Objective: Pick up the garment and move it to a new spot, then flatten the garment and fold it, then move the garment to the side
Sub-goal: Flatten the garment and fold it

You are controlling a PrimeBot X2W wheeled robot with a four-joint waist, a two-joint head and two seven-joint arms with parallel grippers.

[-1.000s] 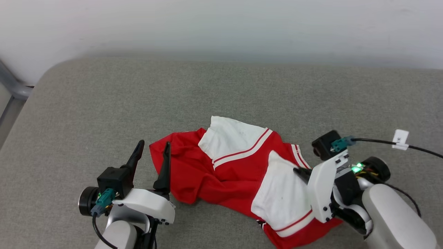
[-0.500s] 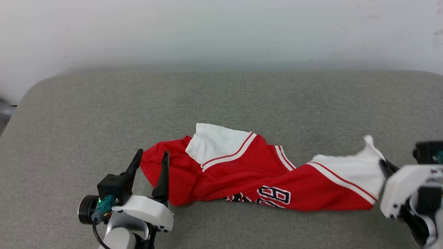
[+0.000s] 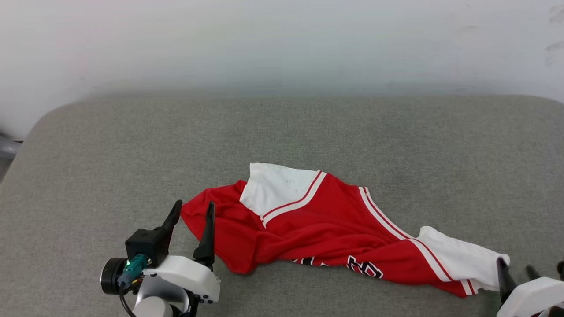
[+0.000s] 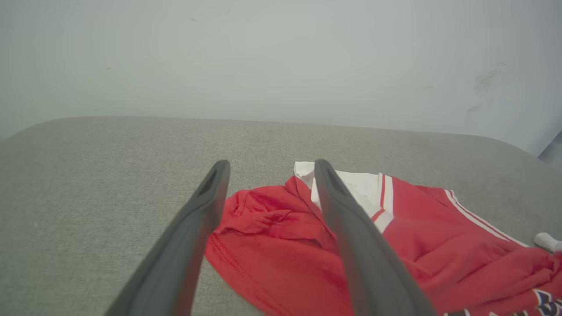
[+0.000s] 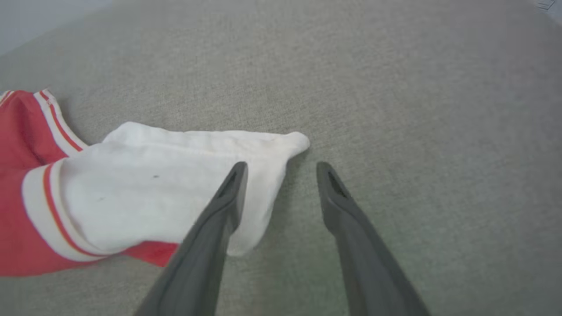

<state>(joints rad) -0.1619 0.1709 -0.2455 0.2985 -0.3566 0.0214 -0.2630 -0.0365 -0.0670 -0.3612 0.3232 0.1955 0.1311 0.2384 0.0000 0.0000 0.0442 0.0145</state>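
The garment (image 3: 317, 224) will show more lettering hidden underneath when I lift it, because the black lettering (image 3: 365, 267) is cut off at the front edge.
The garment (image 3: 326, 224), a red jersey with white sleeves and striped trim, lies stretched and rumpled across the grey cushion (image 3: 282, 132). Black lettering shows along its front edge. My left gripper (image 3: 193, 208) is open at the garment's left corner, its fingers straddling that red edge (image 4: 263, 219) with nothing pinched. My right gripper (image 3: 515, 266) is open at the lower right, just beside the white sleeve (image 3: 462, 259). In the right wrist view its left finger (image 5: 232, 188) lies over the sleeve (image 5: 175, 175) and the gap (image 5: 281, 169) holds the sleeve's end and bare cushion.
A pale wall (image 3: 282, 44) rises behind the cushion. The cushion's rounded left corner (image 3: 39, 127) drops off beside a grey metal rail (image 3: 6, 147). Bare cushion spreads behind and to the right of the garment.
My right gripper pulled the white sleeve out to the right, stretching the garment, then opened and let the sleeve drop onto the cushion. The head camera shifted. The left gripper stayed open in place.
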